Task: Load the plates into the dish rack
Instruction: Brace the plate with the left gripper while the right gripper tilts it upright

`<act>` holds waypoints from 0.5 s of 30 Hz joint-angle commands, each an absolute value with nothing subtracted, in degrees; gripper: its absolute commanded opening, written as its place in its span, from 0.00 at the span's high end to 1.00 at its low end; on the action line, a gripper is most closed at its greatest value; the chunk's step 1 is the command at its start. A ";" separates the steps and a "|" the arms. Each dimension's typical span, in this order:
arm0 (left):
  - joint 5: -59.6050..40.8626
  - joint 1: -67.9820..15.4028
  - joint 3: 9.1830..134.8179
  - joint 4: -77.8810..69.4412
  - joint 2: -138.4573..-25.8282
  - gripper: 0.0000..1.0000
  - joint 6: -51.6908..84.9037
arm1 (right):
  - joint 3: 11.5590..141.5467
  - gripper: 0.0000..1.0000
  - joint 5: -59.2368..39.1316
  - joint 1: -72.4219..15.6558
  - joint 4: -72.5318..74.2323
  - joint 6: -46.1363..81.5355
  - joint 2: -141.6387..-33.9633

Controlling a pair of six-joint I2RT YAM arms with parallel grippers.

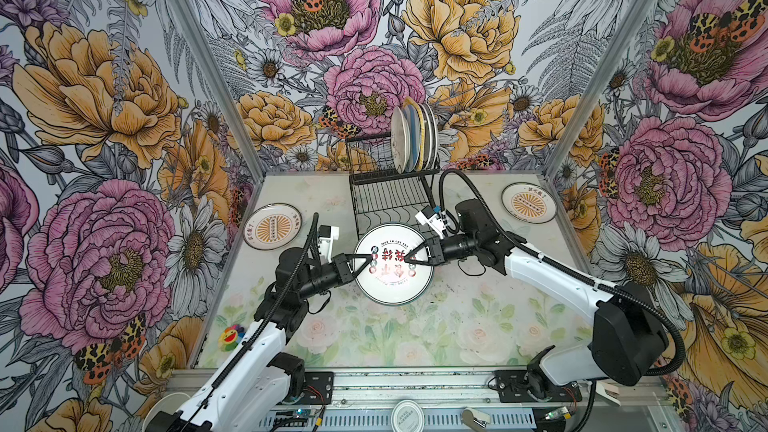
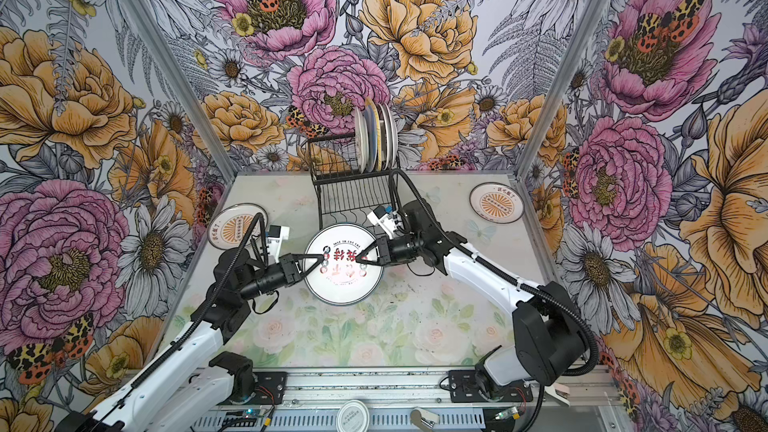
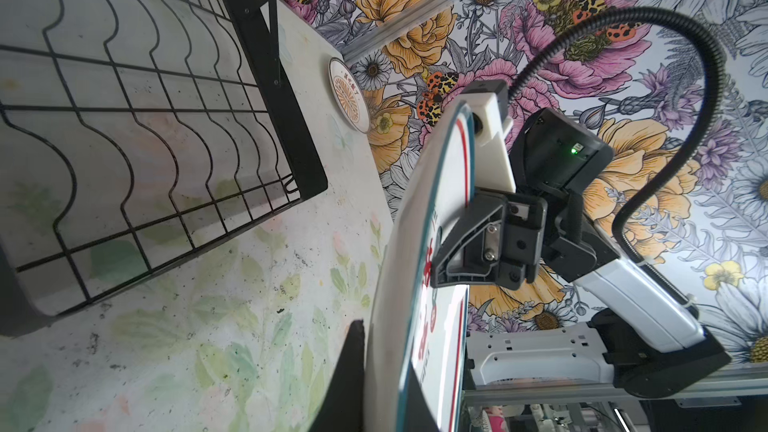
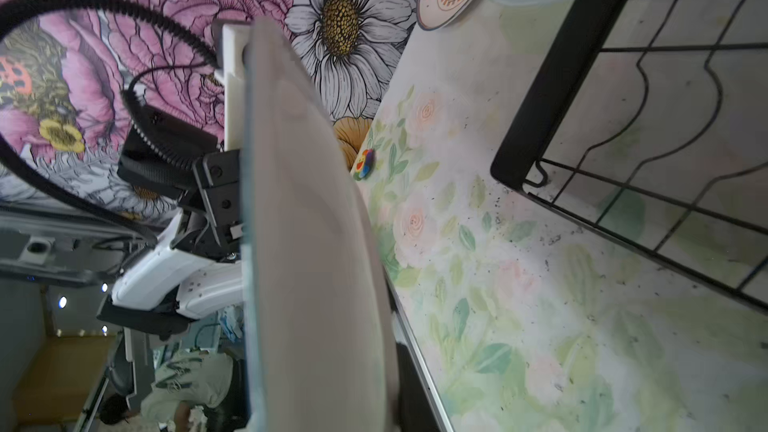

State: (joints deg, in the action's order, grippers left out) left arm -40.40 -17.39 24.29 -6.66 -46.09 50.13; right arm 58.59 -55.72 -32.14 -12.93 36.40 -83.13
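The robot's left gripper should open and back off before its right gripper lifts the white plate point(image 1: 393, 282) to the rack's upper level point(image 1: 377, 158), as both grippers are shut on the plate.
A white plate point(image 1: 392, 288) with red characters and a teal rim hangs face up just in front of the dish rack point(image 1: 390, 197), held from both sides. My left gripper point(image 1: 368, 261) is shut on its left part and my right gripper point(image 1: 409, 260) is shut on its right part. In the left wrist view the plate point(image 3: 399, 263) runs edge-on between my left gripper's point(image 3: 386, 351) fingers; in the right wrist view its pale underside point(image 4: 299, 201) hides most of my right gripper point(image 4: 324, 388). Several plates point(image 1: 411, 139) stand upright in the rack's upper tier.
Two sunburst plates lie flat on the table, one at the left point(image 1: 272, 226) and one at the back right point(image 1: 528, 202). The rack's lower grid point(image 3: 124, 118) holds nothing. A small round lid point(image 1: 408, 415) sits on the front rail. A colourful sticker point(image 1: 230, 336) marks the table's front left.
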 commanded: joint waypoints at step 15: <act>-25.46 -12.55 29.57 20.32 -40.04 0.01 40.31 | 65.44 1.00 -32.26 -33.87 -17.88 32.69 -77.89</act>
State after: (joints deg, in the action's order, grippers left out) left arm -31.81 -13.26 27.53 12.62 -40.62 43.99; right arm 60.62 -43.27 -33.45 -16.29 34.79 -80.86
